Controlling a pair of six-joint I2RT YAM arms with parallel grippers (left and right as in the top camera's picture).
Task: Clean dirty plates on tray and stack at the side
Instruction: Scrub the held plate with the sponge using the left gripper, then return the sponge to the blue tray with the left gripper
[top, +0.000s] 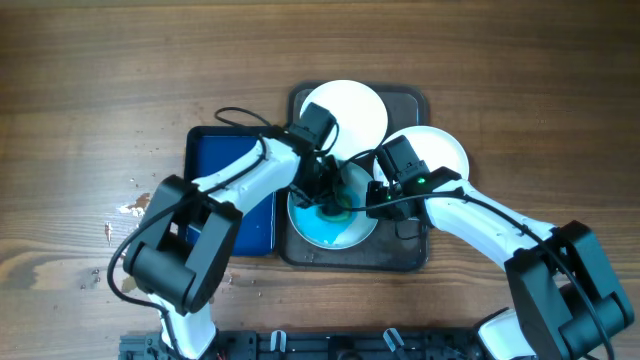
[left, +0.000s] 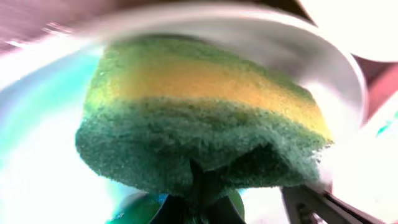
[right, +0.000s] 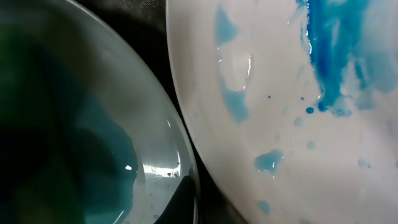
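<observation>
The robot's left gripper should leave the sponge in the blue tray (top: 257, 232) before its right gripper tips the front plate there, because blue-teal liquid (top: 316, 228) pools on that plate.
The dark tray (top: 400, 250) holds three plates. The front plate (top: 318, 228) is smeared blue-teal. My left gripper (top: 333, 203) is shut on a green and yellow sponge (left: 205, 118) and presses it onto this plate (left: 37, 155). My right gripper (top: 372, 197) grips the front plate's right rim; one dark finger (right: 185, 193) lies on that rim (right: 155, 124). The right plate (top: 445, 150) overlaps the tray's right edge and shows blue smears in the right wrist view (right: 298, 124). The back plate (top: 350, 105) looks plain white.
A smaller blue tray (top: 225, 165) lies on the wooden table (top: 90, 130) just left of the dark tray, under my left arm. Both arms cross over the dark tray's middle.
</observation>
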